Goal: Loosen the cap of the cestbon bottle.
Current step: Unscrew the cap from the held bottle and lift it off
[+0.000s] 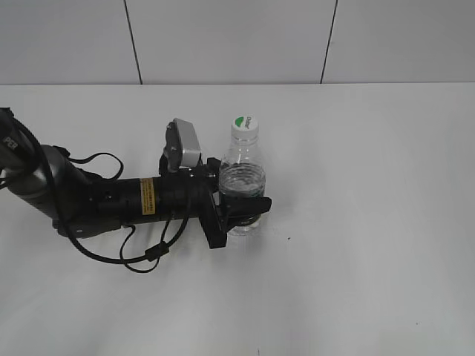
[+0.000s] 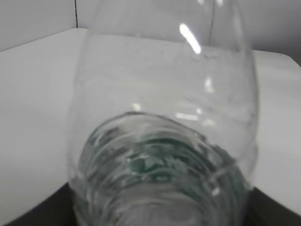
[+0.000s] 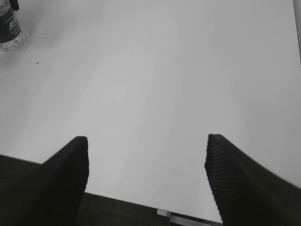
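Note:
My lifting gripper will bring the cap (image 1: 245,126) wholly off the bottle's neck and leave the bottle standing, because my left gripper is holding the bottle's lower body (image 1: 243,202).
The cestbon bottle (image 1: 241,159) stands upright on the white table, clear with a dark green label band low down. Its cap (image 1: 244,124), white with a green patch, sits on the neck. My left gripper (image 1: 243,209) reaches in from the left and is shut on the bottle's lower body at the label. In the left wrist view the bottle (image 2: 160,141) fills the frame and hides all but the dark edges of the jaws at the lower corners. My right gripper (image 3: 146,160) is open and empty above bare table near its front edge. The bottle shows far off at the top left of the right wrist view (image 3: 8,28).
The white table (image 1: 371,222) runs back to a white panelled wall (image 1: 223,37). The left arm's black cables (image 1: 141,256) loop on the table beside the arm. The table's front edge (image 3: 141,205) lies just under the right gripper.

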{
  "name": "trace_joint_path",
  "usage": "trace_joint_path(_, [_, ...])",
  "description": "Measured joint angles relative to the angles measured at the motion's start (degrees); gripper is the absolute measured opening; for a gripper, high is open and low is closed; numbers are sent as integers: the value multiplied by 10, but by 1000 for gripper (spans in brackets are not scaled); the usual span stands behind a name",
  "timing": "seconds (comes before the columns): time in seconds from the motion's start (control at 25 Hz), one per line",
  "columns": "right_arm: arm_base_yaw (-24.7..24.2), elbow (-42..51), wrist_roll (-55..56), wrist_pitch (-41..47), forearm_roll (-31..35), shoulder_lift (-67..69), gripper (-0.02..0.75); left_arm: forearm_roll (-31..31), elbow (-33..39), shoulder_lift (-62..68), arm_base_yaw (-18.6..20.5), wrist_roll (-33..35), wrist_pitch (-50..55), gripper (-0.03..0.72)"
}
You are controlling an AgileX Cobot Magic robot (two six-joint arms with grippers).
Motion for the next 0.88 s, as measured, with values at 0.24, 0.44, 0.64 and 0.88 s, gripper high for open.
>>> trace_joint_path(0.24, [0,-131,8,22,25,172,589,-1,0,0,0,0,0,401])
trace_joint_path(0.44, [0,-228,12,46,65,311,589,-5,0,0,-1,0,0,401])
trace_joint_path(0.64, [1,-301,54,69,80,416,589,-6,0,0,-1,0,0,401])
trace_joint_path(0.88, [1,-391,82,88,125,544,589,-7,0,0,-1,0,0,401])
